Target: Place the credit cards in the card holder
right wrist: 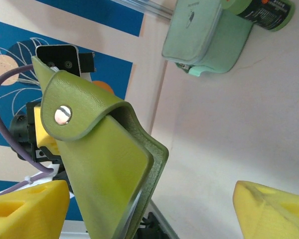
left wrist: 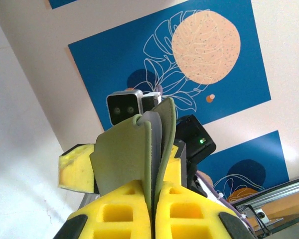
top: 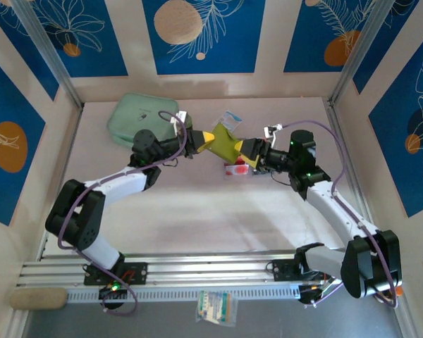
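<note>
My left gripper is holding the card holder beside its snap tab (right wrist: 63, 115). So my right gripper should take the card holder's loose end (right wrist: 107, 199) before my left gripper grips the card holder again.
My left gripper (top: 201, 139) is shut on the olive-green card holder (top: 223, 145) and holds it above the table. In the left wrist view the yellow fingers (left wrist: 114, 214) press together on the card holder's folded leaves (left wrist: 124, 154). My right gripper (top: 247, 156) stands open just right of the card holder. In the right wrist view the card holder (right wrist: 99, 164) with its snap tab (right wrist: 63, 114) hangs between the wide-apart jaws of that gripper (right wrist: 152, 214), closer to the left finger (right wrist: 30, 209). Small cards (top: 235, 170) with red marks stand in a clear rack on the table under the card holder.
A mint-green zip pouch (top: 141, 116) lies at the back left, also in the right wrist view (right wrist: 204, 35). A white-and-blue sachet (top: 230, 118) lies behind the card holder. A green-lidded jar with a black label (right wrist: 266, 12) sits beside the pouch. Walls enclose the table.
</note>
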You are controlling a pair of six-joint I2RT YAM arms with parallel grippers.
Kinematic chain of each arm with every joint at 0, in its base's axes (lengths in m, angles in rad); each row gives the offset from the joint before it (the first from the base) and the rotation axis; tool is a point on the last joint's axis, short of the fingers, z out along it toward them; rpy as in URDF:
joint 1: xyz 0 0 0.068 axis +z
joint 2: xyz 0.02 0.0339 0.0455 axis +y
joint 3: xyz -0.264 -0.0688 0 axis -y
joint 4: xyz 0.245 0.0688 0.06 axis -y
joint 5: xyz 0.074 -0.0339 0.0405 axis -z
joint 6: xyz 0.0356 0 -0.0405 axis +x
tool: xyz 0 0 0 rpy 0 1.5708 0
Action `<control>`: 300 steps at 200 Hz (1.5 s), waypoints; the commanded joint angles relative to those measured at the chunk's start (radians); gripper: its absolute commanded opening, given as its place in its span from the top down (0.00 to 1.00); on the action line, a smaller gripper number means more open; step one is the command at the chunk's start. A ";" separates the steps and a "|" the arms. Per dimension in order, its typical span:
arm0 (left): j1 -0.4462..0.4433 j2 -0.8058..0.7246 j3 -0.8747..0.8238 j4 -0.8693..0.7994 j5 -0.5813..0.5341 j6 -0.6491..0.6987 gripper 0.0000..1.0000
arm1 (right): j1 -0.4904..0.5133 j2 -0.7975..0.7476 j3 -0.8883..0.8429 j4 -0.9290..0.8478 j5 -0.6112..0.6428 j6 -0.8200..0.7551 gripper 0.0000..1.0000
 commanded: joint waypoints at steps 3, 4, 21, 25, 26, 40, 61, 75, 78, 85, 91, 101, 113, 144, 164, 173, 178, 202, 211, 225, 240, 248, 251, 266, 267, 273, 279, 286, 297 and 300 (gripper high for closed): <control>0.005 0.007 0.029 0.103 -0.026 -0.032 1.00 | 0.010 0.024 -0.008 0.143 -0.059 0.092 0.17; 0.005 0.007 0.029 0.104 -0.026 -0.032 1.00 | 0.010 0.026 -0.006 0.146 -0.060 0.094 0.18; 0.004 0.010 0.024 0.104 -0.028 -0.034 1.00 | 0.015 0.047 0.011 0.178 -0.071 0.111 0.22; 0.004 0.009 0.023 0.105 -0.028 -0.036 1.00 | 0.017 0.052 0.016 0.185 -0.074 0.114 0.24; 0.004 0.009 0.023 0.105 -0.028 -0.036 1.00 | 0.017 0.052 0.016 0.186 -0.074 0.115 0.24; 0.004 0.010 0.018 0.104 -0.028 -0.035 1.00 | 0.022 0.069 0.030 0.205 -0.078 0.127 0.34; 0.004 0.014 0.010 0.102 -0.031 -0.034 1.00 | 0.029 0.088 0.041 0.245 -0.088 0.149 0.54; 0.004 0.017 0.007 0.101 -0.033 -0.034 1.00 | 0.031 0.095 0.045 0.267 -0.090 0.162 0.73; 0.004 0.018 0.007 0.100 -0.033 -0.033 1.00 | 0.031 0.095 0.045 0.270 -0.091 0.164 0.77; 0.004 0.018 0.007 0.098 -0.034 -0.031 1.00 | 0.030 0.095 0.045 0.275 -0.091 0.168 0.86; 0.004 0.019 0.005 0.095 -0.035 -0.029 1.00 | 0.031 0.095 0.045 0.277 -0.090 0.170 0.93; 0.005 0.021 -0.001 0.101 -0.046 -0.024 0.79 | 0.029 0.091 0.044 0.272 -0.084 0.172 1.00; 0.011 0.012 -0.020 0.103 -0.083 -0.016 0.47 | 0.029 0.082 0.044 0.260 -0.067 0.170 1.00; 0.036 -0.075 -0.103 -0.019 -0.228 0.066 0.00 | 0.030 0.027 0.006 0.212 0.072 0.186 1.00; 0.030 -0.169 -0.167 -0.162 -0.358 0.134 0.00 | 0.056 -0.031 -0.036 0.184 0.225 0.217 1.00; 0.022 -0.221 -0.200 -0.238 -0.433 0.165 0.00 | 0.082 -0.057 -0.047 0.160 0.306 0.229 1.00; 0.015 -0.254 -0.213 -0.284 -0.475 0.184 0.00 | 0.100 -0.068 -0.053 0.142 0.355 0.234 1.00; -0.047 -0.384 -0.214 -0.534 -0.657 0.292 0.00 | 0.227 -0.110 -0.059 0.080 0.611 0.254 1.00; -0.077 -0.418 -0.204 -0.598 -0.719 0.323 0.00 | 0.283 -0.113 -0.056 0.076 0.703 0.254 1.00; -0.120 -0.449 -0.190 -0.661 -0.796 0.354 0.00 | 0.363 -0.105 -0.043 0.058 0.830 0.268 1.00; -0.168 -0.463 -0.189 -0.687 -0.861 0.358 0.00 | 0.422 -0.080 -0.038 0.066 0.921 0.304 1.00; -0.189 -0.465 -0.192 -0.688 -0.887 0.361 0.00 | 0.442 -0.063 -0.034 0.075 0.944 0.326 1.00; -0.198 -0.466 -0.192 -0.691 -0.897 0.363 0.00 | 0.447 -0.057 -0.032 0.080 0.949 0.334 1.00; -0.237 -0.468 -0.197 -0.704 -0.948 0.370 0.00 | 0.473 -0.027 -0.026 0.105 0.969 0.356 1.00; -0.239 -0.468 -0.198 -0.704 -0.951 0.371 0.00 | 0.474 -0.026 -0.026 0.106 0.969 0.357 1.00; -0.248 -0.468 -0.201 -0.705 -0.965 0.374 0.00 | 0.480 -0.017 -0.022 0.113 0.970 0.361 1.00; -0.256 -0.467 -0.208 -0.702 -0.974 0.374 0.00 | 0.488 -0.009 -0.015 0.112 0.969 0.363 1.00; -0.258 -0.466 -0.216 -0.693 -0.980 0.371 0.00 | 0.495 -0.003 -0.007 0.110 0.969 0.366 1.00; -0.260 -0.462 -0.228 -0.672 -0.984 0.368 0.00 | 0.507 0.005 -0.001 0.106 0.968 0.370 1.00; -0.260 -0.462 -0.229 -0.668 -0.986 0.368 0.00 | 0.509 0.007 -0.001 0.106 0.967 0.372 1.00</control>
